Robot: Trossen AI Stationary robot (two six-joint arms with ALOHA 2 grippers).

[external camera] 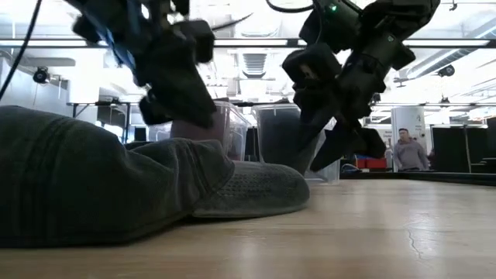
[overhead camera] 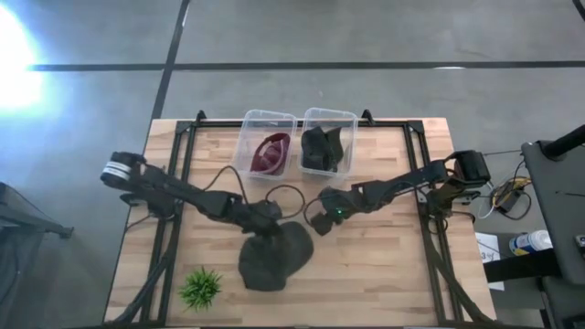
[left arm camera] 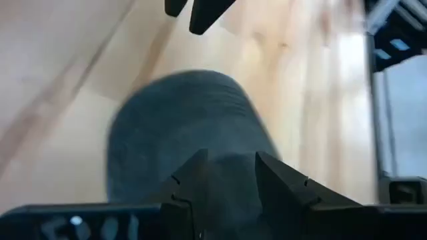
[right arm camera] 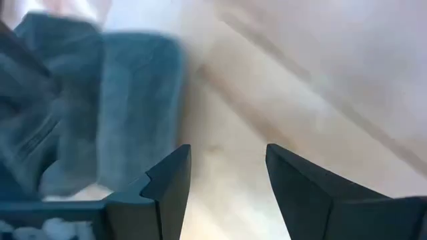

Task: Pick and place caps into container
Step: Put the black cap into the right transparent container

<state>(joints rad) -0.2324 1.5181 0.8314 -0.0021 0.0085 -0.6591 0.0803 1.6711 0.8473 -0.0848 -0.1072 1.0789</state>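
The charcoal cap's brim (external camera: 267, 186) points to my right gripper, which is closer to the dark cap's container. My left gripper should therefore lift the charcoal cap's top (overhead camera: 262, 268) and pass the cap's brim over.
One dark charcoal cap (overhead camera: 274, 258) lies on the table's near middle, resting on its crown (external camera: 77, 178) and brim (external camera: 256, 190). My left gripper (overhead camera: 271, 226) is open and stands over the cap's far edge, with grey cloth (left arm camera: 193, 120) showing between and beyond its fingers. My right gripper (overhead camera: 317, 222) is open and hangs over bare wood just right of that cap (right arm camera: 100, 100). The maroon cap (overhead camera: 271, 153) sits in the left clear container (overhead camera: 251, 119). The other dark cap (overhead camera: 322, 148) sits in the right container (overhead camera: 350, 119). My left gripper (left arm camera: 230, 173) points down at the cap's crown near its far edge, a finger (left arm camera: 193, 177) on either side of the cloth. I cannot tell whether the fingers touch the cloth. The cap lies flat on the table.
A small green spiky plant (overhead camera: 200, 288) stands near the table's near left corner. The two containers sit side by side at the far edge. Bare wood (overhead camera: 384, 265) lies right of the cap. A person (external camera: 407, 151) stands far off in the room.
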